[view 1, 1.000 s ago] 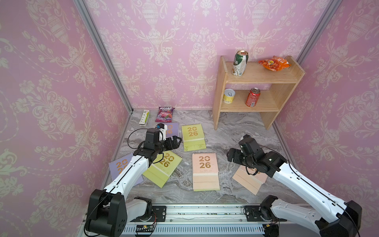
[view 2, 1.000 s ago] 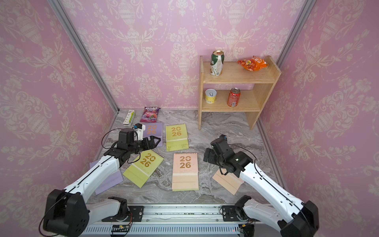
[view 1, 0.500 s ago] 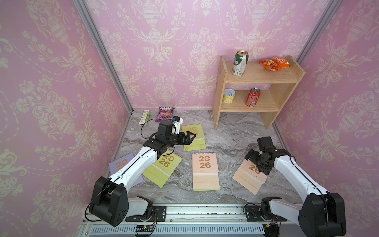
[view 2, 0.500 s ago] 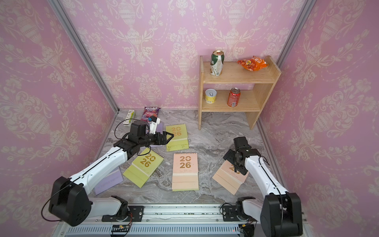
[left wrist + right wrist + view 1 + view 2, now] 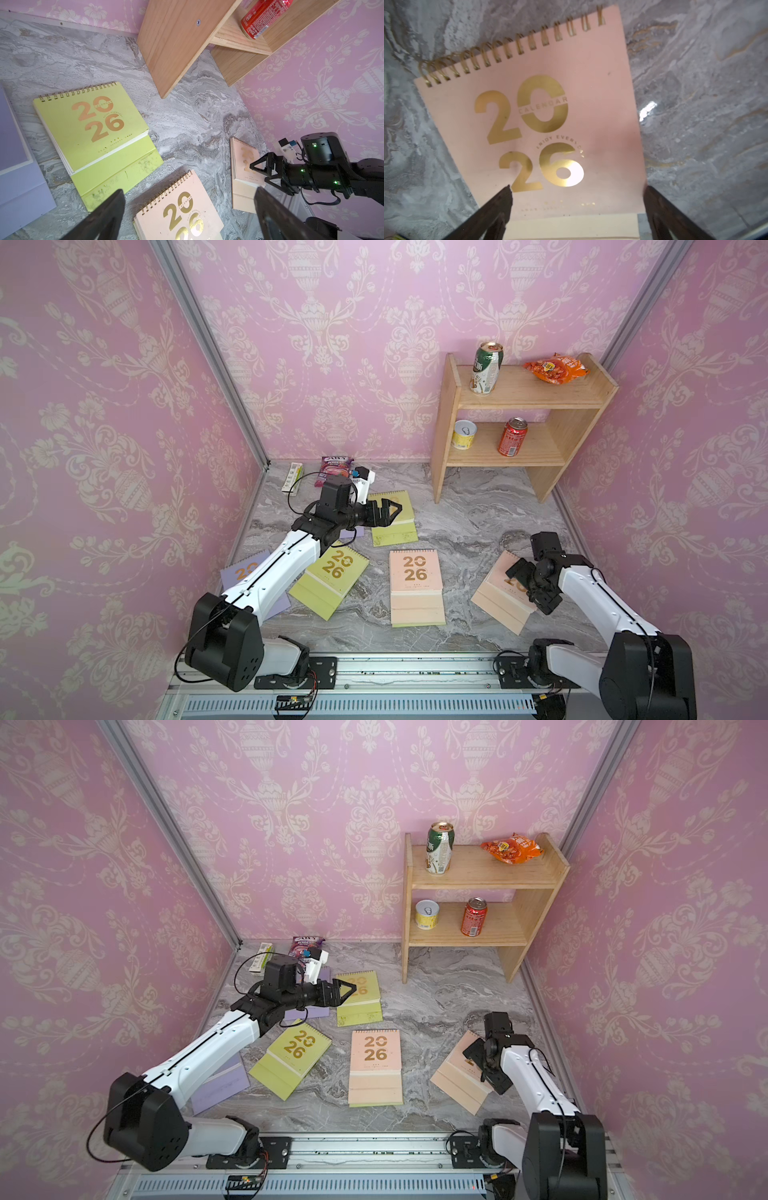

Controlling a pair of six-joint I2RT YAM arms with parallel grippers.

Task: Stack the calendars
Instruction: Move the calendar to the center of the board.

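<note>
I should push the peach calendar (image 5: 497, 597) at its side edge (image 5: 639, 148) until my left gripper braces it, because it lies flat under my right gripper, far away from my left gripper.
Several calendars with gold "2026" lie flat on the marble floor. My left gripper (image 5: 392, 510) hovers open over the far yellow-green calendar (image 5: 397, 526), holding nothing; in its wrist view the fingers (image 5: 116, 199) frame the middle peach calendar (image 5: 178, 209). A nearer yellow-green calendar (image 5: 330, 578) and the middle peach one (image 5: 415, 585) lie in front. A lilac calendar (image 5: 239, 572) is partly hidden under the left arm. My right gripper (image 5: 528, 589) is open just above the right peach calendar (image 5: 550, 124), its fingers (image 5: 506, 197) straddling the right edge.
A wooden shelf (image 5: 519, 398) stands at the back right with cans and an orange snack bag. A purple snack pouch (image 5: 334, 468) and a small white pack (image 5: 293, 477) lie by the back wall. Pink walls close in left and right.
The left arm swung away from the lilac calendar to above the far yellow-green one. The right arm drew back to the right, over the right peach calendar. Both grippers opened slightly wider.
</note>
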